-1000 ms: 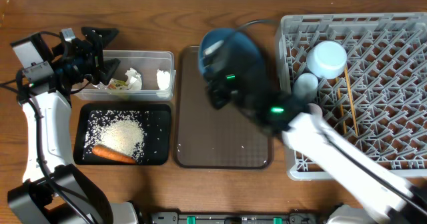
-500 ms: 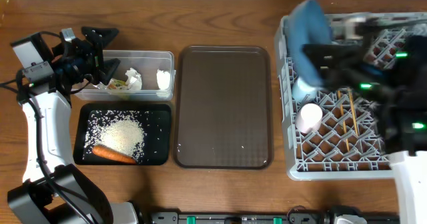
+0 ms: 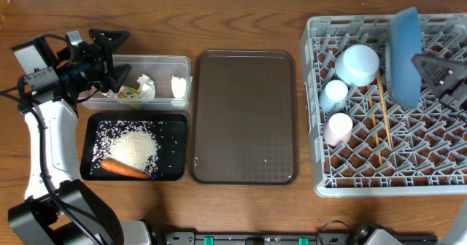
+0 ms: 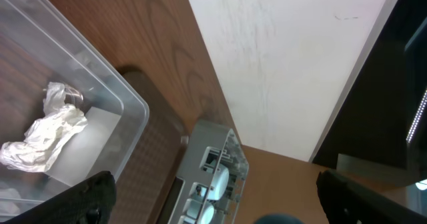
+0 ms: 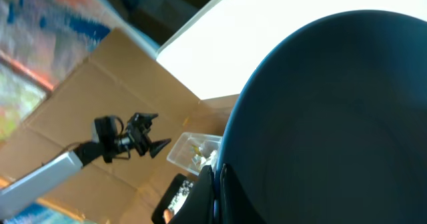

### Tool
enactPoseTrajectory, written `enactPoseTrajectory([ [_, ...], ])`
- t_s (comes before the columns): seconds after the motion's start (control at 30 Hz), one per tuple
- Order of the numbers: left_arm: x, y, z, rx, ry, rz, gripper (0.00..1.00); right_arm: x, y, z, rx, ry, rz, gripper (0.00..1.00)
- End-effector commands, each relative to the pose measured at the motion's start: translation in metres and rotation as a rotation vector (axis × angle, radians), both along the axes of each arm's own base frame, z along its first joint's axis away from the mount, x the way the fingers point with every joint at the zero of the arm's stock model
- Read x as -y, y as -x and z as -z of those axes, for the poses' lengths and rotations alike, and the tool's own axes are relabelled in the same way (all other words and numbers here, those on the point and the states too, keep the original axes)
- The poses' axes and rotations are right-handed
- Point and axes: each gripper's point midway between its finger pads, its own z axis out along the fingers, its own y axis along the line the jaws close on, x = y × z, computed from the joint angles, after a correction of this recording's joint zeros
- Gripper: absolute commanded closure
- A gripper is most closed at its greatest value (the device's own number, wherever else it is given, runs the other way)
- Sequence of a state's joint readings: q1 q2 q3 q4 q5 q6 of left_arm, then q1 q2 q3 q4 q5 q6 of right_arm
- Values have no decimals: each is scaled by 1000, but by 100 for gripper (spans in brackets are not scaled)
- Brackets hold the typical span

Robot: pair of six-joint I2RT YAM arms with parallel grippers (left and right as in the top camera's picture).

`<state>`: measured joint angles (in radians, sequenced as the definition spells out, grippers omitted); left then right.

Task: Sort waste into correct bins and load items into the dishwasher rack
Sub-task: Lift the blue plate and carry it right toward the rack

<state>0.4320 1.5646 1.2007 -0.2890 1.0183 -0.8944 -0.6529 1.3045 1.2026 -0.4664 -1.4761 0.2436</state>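
The large blue plate (image 3: 404, 59) is upright above the rack, close to the pale blue bowl. Next, my right gripper tips it down over the rack's open back pegs (image 3: 440, 39).
My right gripper (image 3: 421, 63) is shut on the rim of the large blue plate (image 3: 405, 55), which stands on edge over the right part of the grey dishwasher rack (image 3: 387, 181). In the right wrist view the plate (image 5: 333, 117) fills the right half of the frame, with the gripper (image 5: 215, 192) pinching its edge. The pale blue bowl (image 3: 357, 64), blue cup (image 3: 334, 93), pink cup (image 3: 338, 128) and chopsticks (image 3: 381, 114) sit in the rack. My left gripper (image 3: 117, 57) hangs open and empty over the left end of the clear tub (image 3: 157, 59), which holds paper wads (image 3: 146, 86) and the wrapper (image 3: 130, 92).
The black tray (image 3: 175, 128) in front of the tub holds rice (image 3: 135, 146) and the carrot (image 3: 124, 169). A brown serving tray (image 3: 244, 117) lies between the bins and the rack. The left wrist view shows the tub (image 4: 67, 64) and the rack (image 4: 213, 161) beyond it.
The right arm has swung the blue plate from above the brown tray across to the right side of the rack, where it now stands on edge. The left arm has not moved.
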Motion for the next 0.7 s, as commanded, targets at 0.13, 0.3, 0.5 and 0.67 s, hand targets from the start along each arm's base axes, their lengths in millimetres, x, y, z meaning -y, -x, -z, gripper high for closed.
enactPoseTrajectory([
  [0.13,0,1,1,-2,7,5,2,37,-15,52,-34,-87,0,99],
  [0.3,0,1,1,-2,8,5,2,54,-28,72,-21,-76,12,99],
  [0.5,0,1,1,-2,8,5,2,59,-34,78,1,-56,12,99],
  [0.67,0,1,1,-2,7,5,2,58,-36,76,21,-38,7,99],
])
